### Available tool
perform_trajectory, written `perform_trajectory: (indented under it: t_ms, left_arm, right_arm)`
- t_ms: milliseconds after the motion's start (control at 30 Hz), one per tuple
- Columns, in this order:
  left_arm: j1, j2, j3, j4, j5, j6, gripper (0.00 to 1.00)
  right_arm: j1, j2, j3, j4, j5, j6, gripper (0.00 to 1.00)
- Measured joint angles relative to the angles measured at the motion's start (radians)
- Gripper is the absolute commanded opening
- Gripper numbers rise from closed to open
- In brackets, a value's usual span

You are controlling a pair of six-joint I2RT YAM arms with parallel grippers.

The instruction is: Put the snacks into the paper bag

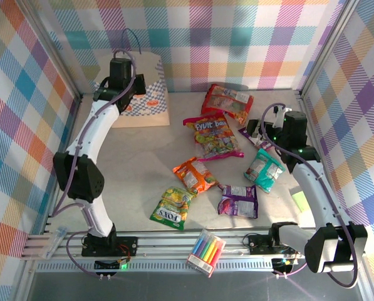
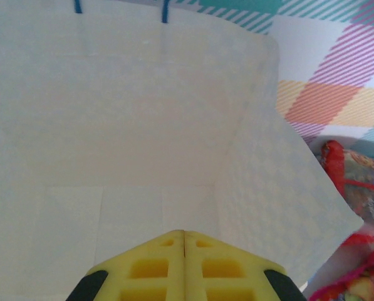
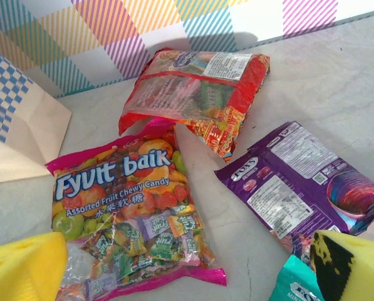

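Observation:
I see clear space (image 1: pixel 148 149) between the paper bag and the orange packet (image 1: pixel 195 175), so I should keep pulling the paper bag closer with my left gripper until it stands beside the packet.
The paper bag (image 1: pixel 150 100) stands at the back left, and its pale inside (image 2: pixel 111 125) faces the left wrist camera. My left gripper (image 1: pixel 123 74) is at the bag's mouth. Its yellow fingers (image 2: pixel 185 233) are shut with nothing between them. Several snacks lie on the table: a red packet (image 1: pixel 227 100), a multicolour candy bag (image 1: pixel 213 136), an orange one (image 1: pixel 195 175), a green-yellow one (image 1: pixel 173 208), a purple one (image 1: pixel 238 200) and a teal one (image 1: pixel 265 169). My right gripper (image 1: pixel 257 132) hovers open (image 3: pixel 187 269) between the candy bag (image 3: pixel 127 207) and another purple packet (image 3: pixel 299 175).
A clear pack of coloured markers (image 1: pixel 206 252) rests on the front rail between the arm bases. Checkered walls close in the back and both sides. The bag's outer corner (image 3: pixel 17 138) shows left of the candy bag. The red packet (image 3: pixel 199 88) lies near the back wall.

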Motion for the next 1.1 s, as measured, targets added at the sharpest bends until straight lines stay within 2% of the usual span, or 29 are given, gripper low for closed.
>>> perform_trajectory:
  t_ms: [300, 667, 867, 1100]
  left_arm:
    - [0.0, -0.191, -0.173, 0.0, 0.077, 0.022, 0.0]
    - [0.0, -0.449, -0.414, -0.017, 0.119, 0.041, 0.01]
    - [0.0, -0.562, -0.456, -0.075, 0.099, 0.051, 0.06]
    - [0.0, -0.602, -0.509, -0.157, 0.026, 0.053, 0.16]
  right_arm:
    - [0.006, -0.032, 0.002, -0.06, -0.025, 0.016, 0.99]
    - [0.009, -0.105, 0.002, -0.13, -0.025, 0.048, 0.99]
    - [0.015, -0.13, 0.001, -0.145, -0.029, 0.07, 0.99]
    - [0.021, -0.182, -0.026, -0.141, -0.047, 0.09, 0.99]
